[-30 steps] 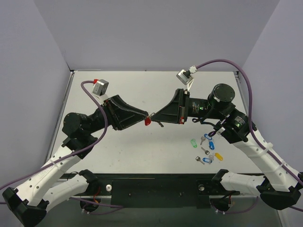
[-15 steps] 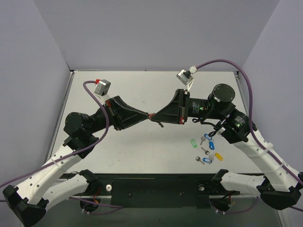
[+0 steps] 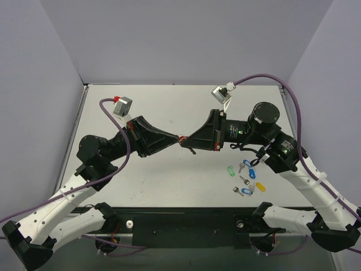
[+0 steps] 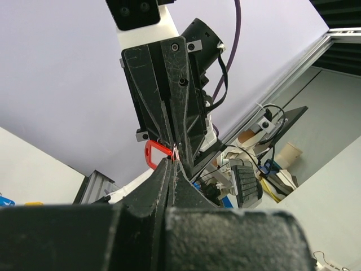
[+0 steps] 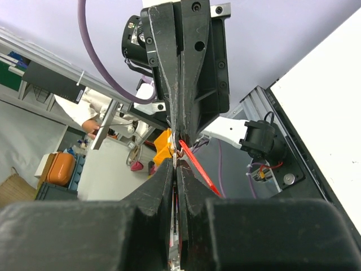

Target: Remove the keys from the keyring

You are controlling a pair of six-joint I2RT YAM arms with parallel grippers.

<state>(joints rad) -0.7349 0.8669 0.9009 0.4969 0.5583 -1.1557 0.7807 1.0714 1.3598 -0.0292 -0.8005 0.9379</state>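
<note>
Next, my left gripper opens and backs away, as the red tag pokes out crooked beside the split ring, letting the tag hang before taking the split ring.
My two grippers meet tip to tip above the middle of the table. The red keyring tag sits right between the tips. My left gripper is shut, its jaws pressed together on the thin split ring, with the red tag hanging beside its tips. My right gripper is shut too. In the right wrist view a thin silvery key shows edge-on between its jaws, and the red tag slants off to the right.
Loose keys with a green tag, blue tags and a yellow tag lie on the white table at the front right, under my right arm. Grey walls stand on three sides.
My left gripper has moved right and closed the gap to the right gripper. The red tag, which hung below the left tips, now sits up between the two tips.
</note>
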